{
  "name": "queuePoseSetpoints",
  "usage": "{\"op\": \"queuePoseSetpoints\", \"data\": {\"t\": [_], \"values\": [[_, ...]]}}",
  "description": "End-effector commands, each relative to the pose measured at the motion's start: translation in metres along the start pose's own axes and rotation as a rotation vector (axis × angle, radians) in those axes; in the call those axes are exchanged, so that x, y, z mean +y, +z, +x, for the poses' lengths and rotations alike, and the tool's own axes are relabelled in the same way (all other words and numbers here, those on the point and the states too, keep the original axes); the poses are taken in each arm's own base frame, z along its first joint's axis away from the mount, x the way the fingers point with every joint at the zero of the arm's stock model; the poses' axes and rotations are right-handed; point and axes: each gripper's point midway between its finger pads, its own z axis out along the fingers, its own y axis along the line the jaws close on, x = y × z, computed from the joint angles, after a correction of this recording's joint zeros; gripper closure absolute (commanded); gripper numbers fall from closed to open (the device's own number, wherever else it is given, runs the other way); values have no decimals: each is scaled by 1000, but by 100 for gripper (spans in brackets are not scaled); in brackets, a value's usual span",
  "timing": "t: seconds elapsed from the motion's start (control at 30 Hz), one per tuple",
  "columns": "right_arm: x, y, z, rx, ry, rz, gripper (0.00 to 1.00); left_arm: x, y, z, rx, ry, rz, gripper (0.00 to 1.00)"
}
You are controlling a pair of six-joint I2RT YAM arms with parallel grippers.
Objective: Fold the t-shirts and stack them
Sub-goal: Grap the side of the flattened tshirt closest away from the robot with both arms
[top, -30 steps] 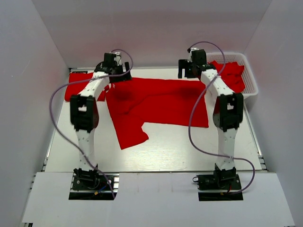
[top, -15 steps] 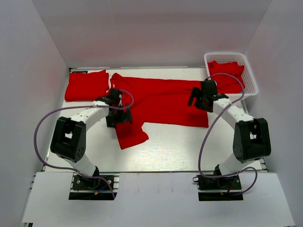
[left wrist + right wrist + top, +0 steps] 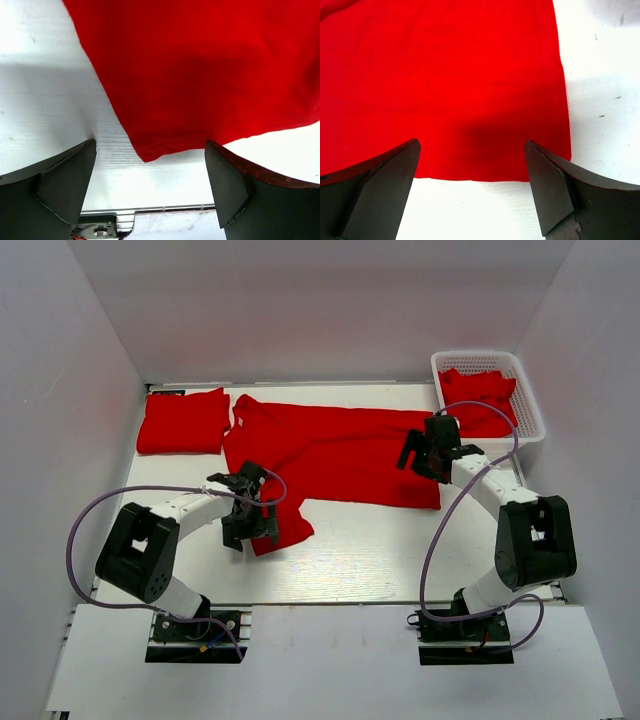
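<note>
The red t-shirt is partly folded, with its far side turned in. Its near side will fold over into a long strip when I bring the t-shirt's near sleeve and near hem corner outward.
A red t-shirt lies partly folded in the middle of the white table, its far side turned in. My left gripper is open and empty, low over the near corner of the shirt's left sleeve. In the left wrist view the gripper has its jaws on either side of that corner of the shirt. My right gripper is open and empty above the shirt's right part. In the right wrist view the gripper has its jaws on either side of the hem of the shirt, near its right corner.
A folded red shirt lies at the back left. A white basket with more red shirts stands at the back right. Bare table lies in front of the shirt. White walls enclose the sides and back.
Both arms drew back from the shirt's far edge toward me. The left gripper came down to the sleeve's near corner; the right one stopped over the shirt's right part.
</note>
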Motion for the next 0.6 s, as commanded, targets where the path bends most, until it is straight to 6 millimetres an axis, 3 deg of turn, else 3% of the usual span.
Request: {"op": "queuePoseSetpoints", "data": {"t": [0.0,0.07,0.1,0.17,0.2,0.27,0.33,0.37,0.57], "values": [[3,3,-2,-8,7,-14,10,-9,10,-15,-77,41,42,2],[4,2,-3,-11,2,-21,10,-4,16,-13,-51,48,15,8],[3,1,-4,-14,2,-17,10,-2,17,-13,-41,48,-6,23],[1,1,-3,-16,3,-3,10,2,21,-8,-14,57,-23,40],[-3,0,-3,-17,10,10,10,0,21,-7,-7,58,-11,57],[-7,-2,-2,-21,19,33,10,4,20,0,3,66,-17,71],[-12,-5,-1,-24,31,47,10,8,20,8,15,66,-13,96],[-14,-5,0,-25,32,51,10,9,20,10,26,66,-20,100],[-22,-11,11,-20,40,73,10,0,14,5,-19,97,32,100]]}}
